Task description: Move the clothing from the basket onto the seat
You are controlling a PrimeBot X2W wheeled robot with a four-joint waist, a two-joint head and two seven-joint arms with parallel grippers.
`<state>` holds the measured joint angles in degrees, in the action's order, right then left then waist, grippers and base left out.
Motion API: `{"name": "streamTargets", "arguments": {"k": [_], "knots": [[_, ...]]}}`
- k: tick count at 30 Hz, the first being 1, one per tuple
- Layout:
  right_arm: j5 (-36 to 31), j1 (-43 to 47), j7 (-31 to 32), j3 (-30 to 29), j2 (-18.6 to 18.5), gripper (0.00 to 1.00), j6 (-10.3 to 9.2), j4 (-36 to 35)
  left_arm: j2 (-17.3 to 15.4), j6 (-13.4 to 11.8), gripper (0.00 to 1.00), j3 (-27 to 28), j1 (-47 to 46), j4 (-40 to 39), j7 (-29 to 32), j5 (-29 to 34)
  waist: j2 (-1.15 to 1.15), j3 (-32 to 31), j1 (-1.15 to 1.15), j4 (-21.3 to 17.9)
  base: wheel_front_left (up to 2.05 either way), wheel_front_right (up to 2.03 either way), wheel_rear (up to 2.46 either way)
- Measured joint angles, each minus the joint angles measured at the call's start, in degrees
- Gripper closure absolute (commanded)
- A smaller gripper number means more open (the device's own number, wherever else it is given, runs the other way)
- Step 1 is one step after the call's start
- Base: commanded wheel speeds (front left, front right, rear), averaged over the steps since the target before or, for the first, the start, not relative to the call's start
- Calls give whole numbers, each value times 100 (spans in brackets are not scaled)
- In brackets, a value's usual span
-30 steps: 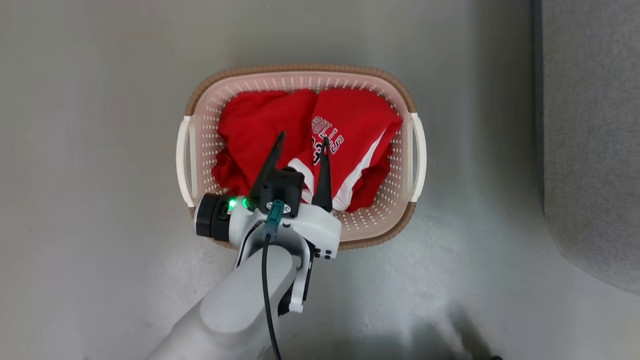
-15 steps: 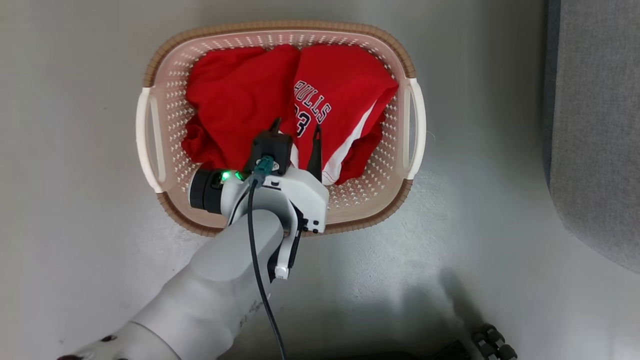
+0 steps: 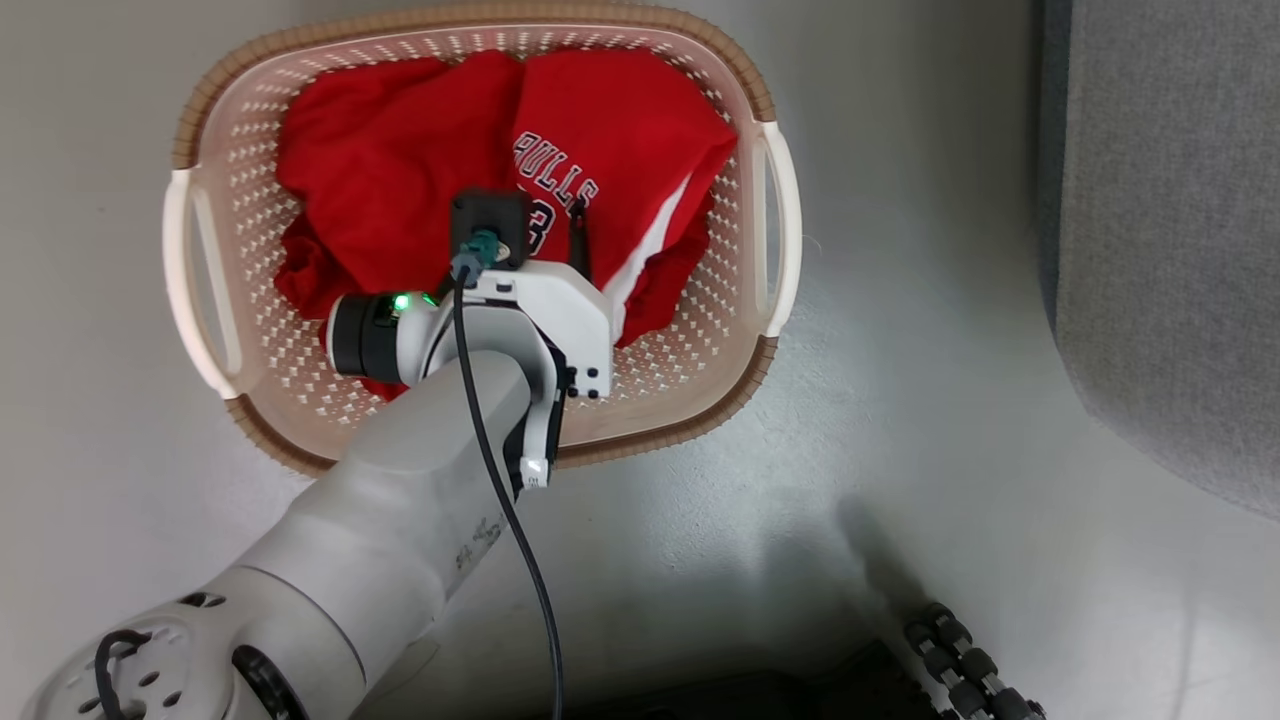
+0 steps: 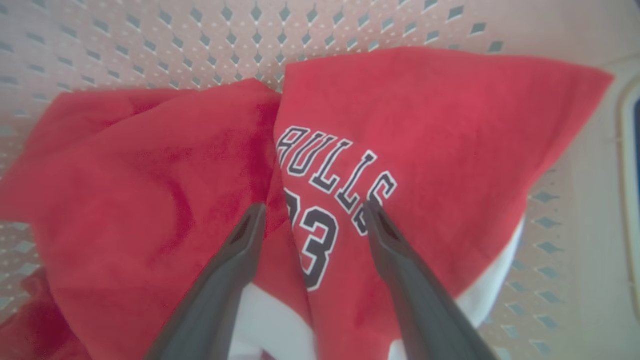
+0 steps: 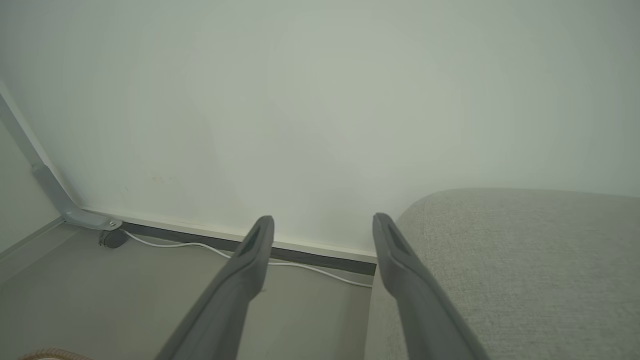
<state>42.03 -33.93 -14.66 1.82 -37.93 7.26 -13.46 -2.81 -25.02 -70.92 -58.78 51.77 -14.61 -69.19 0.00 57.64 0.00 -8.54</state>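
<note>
I expect the jersey (image 3: 624, 132) to come up by itself when I lift its fold, because a clean edge (image 3: 519, 106) runs between it and the plain red garment.
The cream basket (image 3: 775, 230) stands on the floor with the clothing inside. The jersey (image 3: 620, 130) with black, white-edged lettering lies on the right and the plain red garment (image 3: 380, 160) on the left. My left gripper (image 3: 535, 205) points down into the basket, and the wrist hides most of its fingers. In the left wrist view the left gripper (image 4: 314, 205) is open. Its tips straddle the fold where the plain garment (image 4: 140, 175) meets the jersey (image 4: 425, 125), close above the cloth. My right gripper (image 5: 324, 219) is open and empty, beside the grey seat (image 5: 525, 260).
The seat (image 3: 1170, 230) fills the right edge of the head view, with bare floor between it and the basket. Wheels of my base (image 3: 960, 660) show at the lower right. In the right wrist view a white cable (image 5: 200, 246) runs along the wall's foot.
The head camera has moved, so the basket sits further left and higher in the picture. My left gripper has gone down deeper into the basket toward the clothing, still open.
</note>
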Motion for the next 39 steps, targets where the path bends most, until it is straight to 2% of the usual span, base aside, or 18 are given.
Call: {"name": "streamTargets", "arguments": {"k": [6, 13, 14, 15, 16, 23, 31, 34, 39], "knots": [[5, -15, -1, 21, 45, 0, 0, -15, -9, -5, 0, -146, -66, 91, 229, -504, 0, 60, 0, -129, 0, 0, 0], [7, -28, -1, 55, 132, 0, 0, 40, -30, 326, 1, -255, -85, -25, 370, -654, 0, 81, 0, -213, 0, 0, 0], [7, -38, -1, 57, 152, 0, 0, 58, -23, 356, 39, -258, -85, -36, 371, -655, 0, 75, 0, -218, 0, 0, 0], [7, -52, -1, 58, 158, 0, 0, 78, -13, 363, 95, -261, -85, -31, 368, -639, 0, 69, 0, -220, 0, 0, 0], [7, -70, 0, 65, 164, 0, 0, 97, -18, 400, 100, -266, -85, -22, 402, -604, 0, 61, 0, -224, 0, 0, 0], [8, -84, 0, 22, 177, 0, 0, 167, -25, 437, 100, -271, -78, -2, 243, -466, 0, -5, 0, -203, 0, 0, 0], [5, -65, -1, 44, 213, 0, 0, 354, -23, 479, 100, -281, 224, -89, 38, -352, 0, -499, 0, -106, 0, 0, 0], [-3, 12, -1, 81, 212, 0, 0, 411, -21, 416, 100, -137, 319, -252, 38, 13, 0, -749, 0, -35, 0, 0, 0], [-52, 270, -1, 288, 242, 0, 0, 563, -5, 326, 100, 456, 694, -495, 36, 772, 0, -1243, 0, 94, 0, 0, 0]]}}
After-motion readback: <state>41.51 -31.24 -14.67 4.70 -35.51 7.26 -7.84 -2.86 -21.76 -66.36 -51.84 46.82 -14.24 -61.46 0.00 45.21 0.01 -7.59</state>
